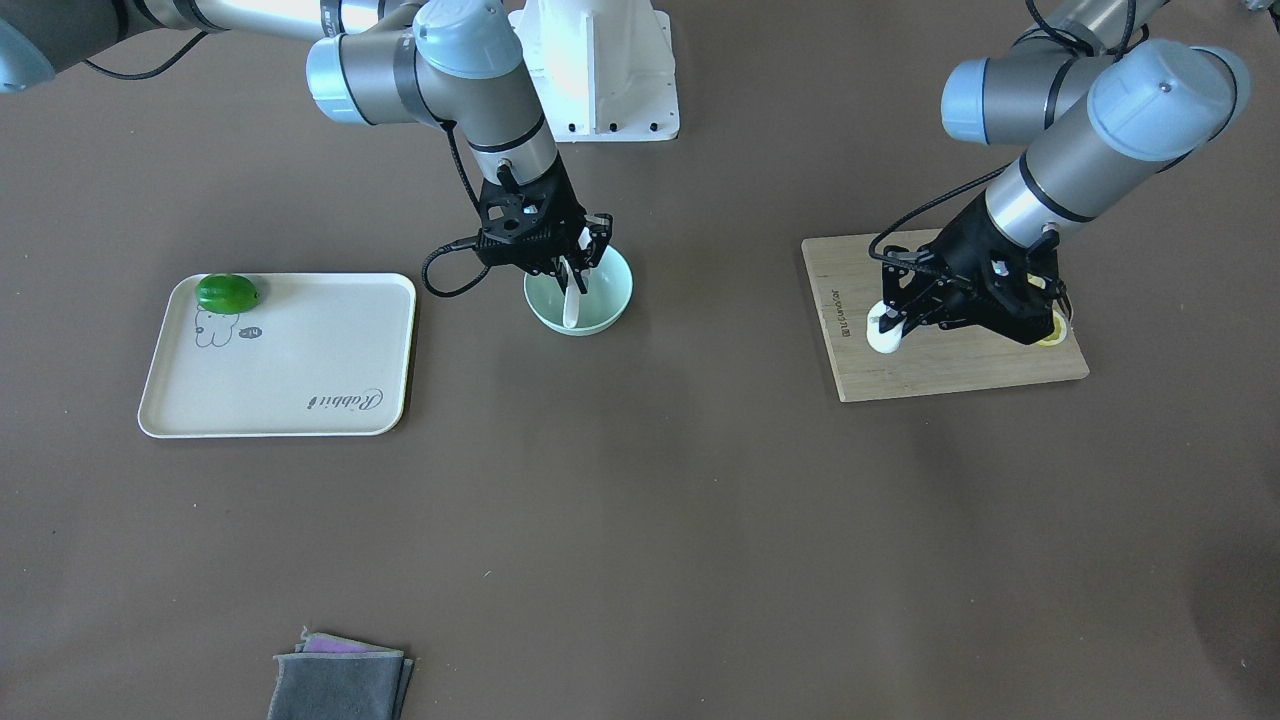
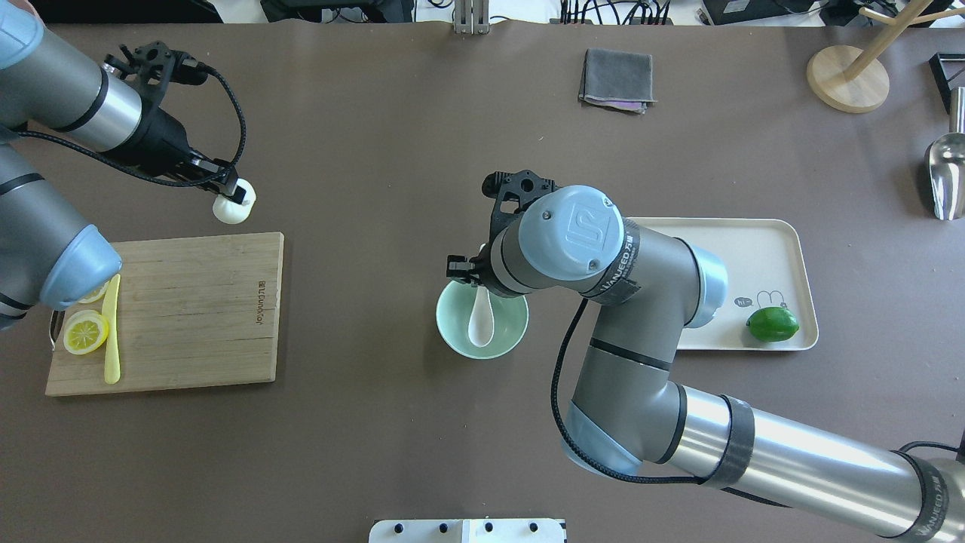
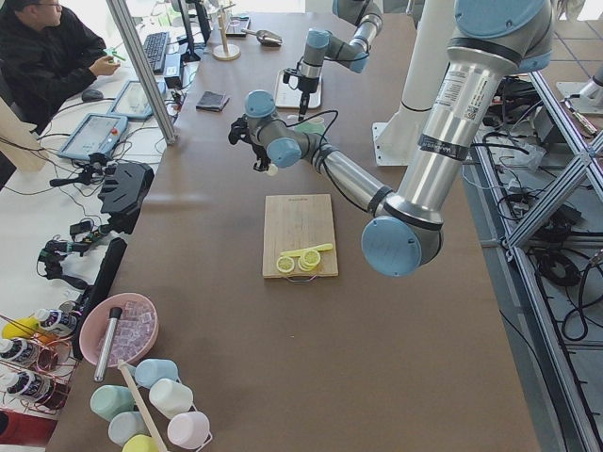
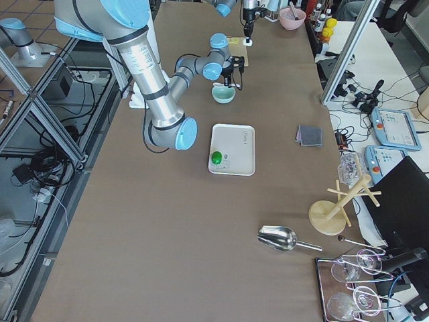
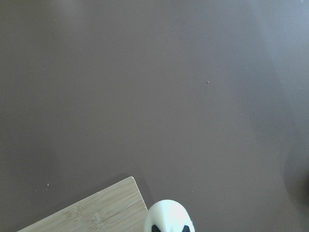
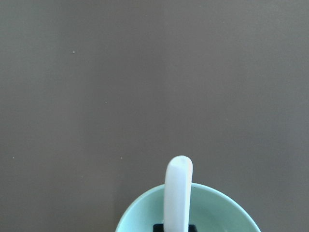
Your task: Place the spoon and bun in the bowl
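Observation:
My right gripper is at the spoon and blocks the bowl (image 1: 602,300) from the bun. It should first let go of the spoon and move back over the tray (image 1: 286,360).
The mint-green bowl (image 2: 454,334) stands at mid-table. The white spoon (image 2: 480,323) leans in it, scoop down and handle up. My right gripper (image 2: 475,281) is at the bowl's far rim, shut on the handle. The right wrist view shows the spoon (image 6: 178,188) rising from between the fingertips over the bowl (image 6: 222,209). My left gripper (image 2: 237,197) is shut on the white bun (image 2: 232,210) and holds it in the air just past the cutting board's far edge. In the left wrist view, the bun (image 5: 169,215) shows at the bottom edge.
A wooden cutting board (image 2: 188,309) on my left holds lemon slices (image 2: 84,332) and a pale-yellow knife (image 2: 111,332). A cream tray (image 2: 754,241) with a lime (image 2: 772,324) lies to the right of the bowl. A grey cloth (image 2: 617,79), wooden stand (image 2: 848,79) and metal scoop (image 2: 946,173) lie at the far side.

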`<move>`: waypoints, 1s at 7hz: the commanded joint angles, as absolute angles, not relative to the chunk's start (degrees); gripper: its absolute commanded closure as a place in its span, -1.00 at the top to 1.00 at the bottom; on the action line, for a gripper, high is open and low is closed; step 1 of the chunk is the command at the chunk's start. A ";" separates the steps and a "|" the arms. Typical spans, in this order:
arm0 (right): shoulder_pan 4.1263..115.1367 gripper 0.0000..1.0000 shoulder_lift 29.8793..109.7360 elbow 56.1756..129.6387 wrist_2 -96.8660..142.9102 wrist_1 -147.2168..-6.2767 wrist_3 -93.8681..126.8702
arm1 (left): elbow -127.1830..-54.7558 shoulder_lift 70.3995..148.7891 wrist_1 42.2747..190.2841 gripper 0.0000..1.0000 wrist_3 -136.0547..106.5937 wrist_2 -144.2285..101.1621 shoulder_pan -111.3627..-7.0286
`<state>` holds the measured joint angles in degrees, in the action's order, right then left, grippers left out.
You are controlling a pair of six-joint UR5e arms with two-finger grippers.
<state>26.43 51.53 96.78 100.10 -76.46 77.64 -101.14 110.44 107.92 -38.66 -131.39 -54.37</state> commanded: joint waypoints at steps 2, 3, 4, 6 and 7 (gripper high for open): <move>26.28 -1.00 50.27 93.87 99.14 -74.62 77.87 | -100.63 111.00 107.93 -1.00 -38.76 -131.22 -54.32; 26.71 -1.00 50.71 93.61 99.14 -74.71 77.61 | -100.55 111.09 107.93 -1.00 -38.76 -131.22 -54.32; 26.72 -1.00 50.80 92.99 99.14 -74.62 77.61 | -100.55 111.18 107.93 -1.00 -39.37 -131.22 -54.32; 26.81 0.72 50.89 92.90 99.14 -74.62 77.61 | -100.11 112.41 107.93 -1.00 -41.03 -131.22 -54.14; 27.76 0.99 50.71 93.07 99.31 -74.62 77.61 | -100.02 113.20 107.93 -1.00 -42.61 -131.22 -53.97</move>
<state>26.99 50.80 93.00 99.18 -74.62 77.63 -100.19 112.30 107.93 -40.94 -131.22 -54.14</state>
